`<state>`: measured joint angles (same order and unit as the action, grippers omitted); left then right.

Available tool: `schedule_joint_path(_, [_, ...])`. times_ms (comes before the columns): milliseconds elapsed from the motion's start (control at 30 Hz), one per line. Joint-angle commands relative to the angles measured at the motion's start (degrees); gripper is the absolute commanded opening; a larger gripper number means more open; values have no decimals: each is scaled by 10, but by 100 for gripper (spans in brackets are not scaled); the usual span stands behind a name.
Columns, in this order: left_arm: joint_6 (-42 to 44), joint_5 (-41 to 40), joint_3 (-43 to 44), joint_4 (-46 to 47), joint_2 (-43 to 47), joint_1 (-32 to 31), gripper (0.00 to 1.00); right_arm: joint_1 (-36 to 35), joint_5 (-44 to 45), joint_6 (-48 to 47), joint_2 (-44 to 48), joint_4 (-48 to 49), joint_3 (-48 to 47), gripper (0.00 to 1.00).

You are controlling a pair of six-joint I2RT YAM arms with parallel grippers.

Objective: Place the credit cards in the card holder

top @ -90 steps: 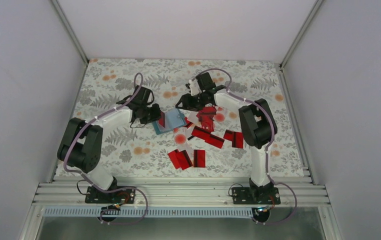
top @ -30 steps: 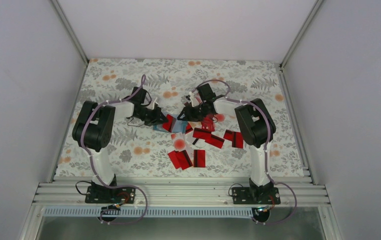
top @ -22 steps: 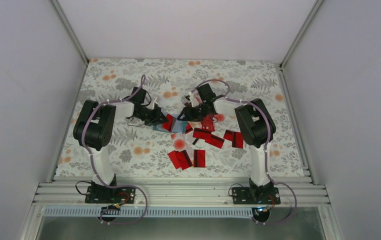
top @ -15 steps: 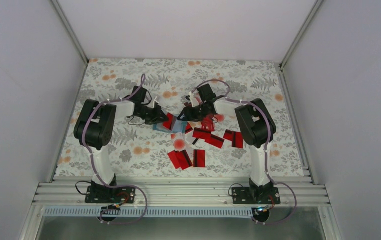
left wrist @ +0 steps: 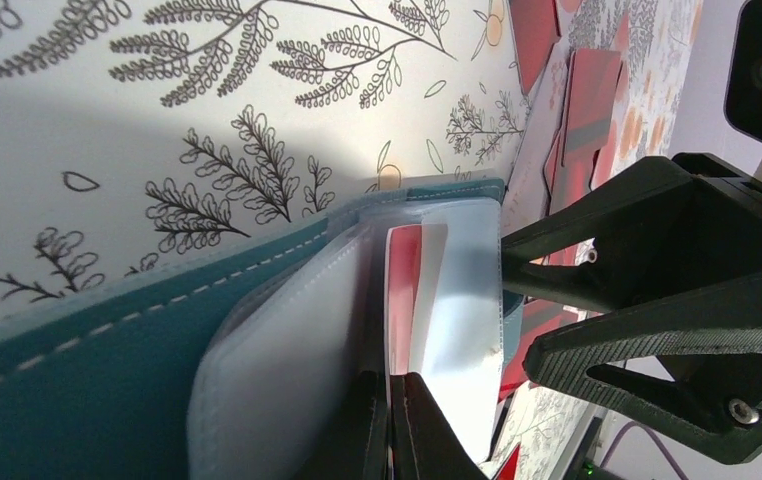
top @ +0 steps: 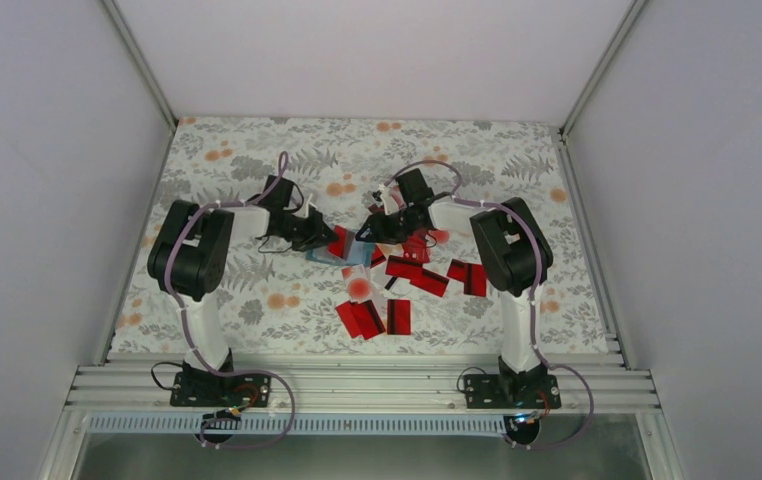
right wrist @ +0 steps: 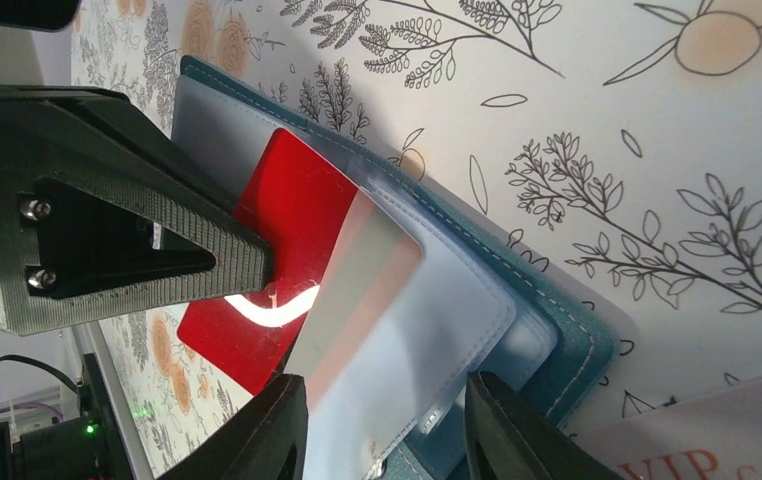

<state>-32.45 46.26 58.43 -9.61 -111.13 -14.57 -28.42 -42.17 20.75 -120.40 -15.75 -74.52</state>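
Note:
My left gripper should open, and then I should push the card's exposed end deeper, because my left gripper is pinching the red card close to the clear sleeve's opening.
The teal card holder lies mid-table with its clear sleeves fanned open. My left gripper is shut on a red credit card. In the left wrist view the card stands edge-on, its far end inside a clear sleeve of the holder. My right gripper is open. In the right wrist view its jaws stand either side of the clear sleeves, over the holder. The card is partly under the sleeve film.
Several loose red cards lie right of and nearer than the holder: a pile, a pair and another pair. The two grippers face each other closely across the holder. White walls ring the floral table.
Over three seconds the left arm swung in and brought the red card to the holder. The right gripper came down onto the holder. In the last second almost nothing has shifted.

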Motion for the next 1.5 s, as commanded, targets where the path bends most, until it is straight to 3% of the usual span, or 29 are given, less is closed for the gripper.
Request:
schedule_joint_path(0, [-28,-37,-21,12,4,-17,3,-7,36,18,-40,-60,38,41])
schedule_joint_path(467, [-60,-73,-34,13,18,-44,4,-6,33,54,-34,-20,64,38])
schedule_joint_path(767, [-18,-123,-2,-52,26,-63,21,-6,38,57,-21,-13,81,38])
schedule_joint_path(1100, [6,-205,54,-144,28,-108,49,-7,45,54,1,-12,98,38])
schedule_joint_path(1467, [21,-279,108,-218,11,-157,66,-7,38,62,7,0,105,38])
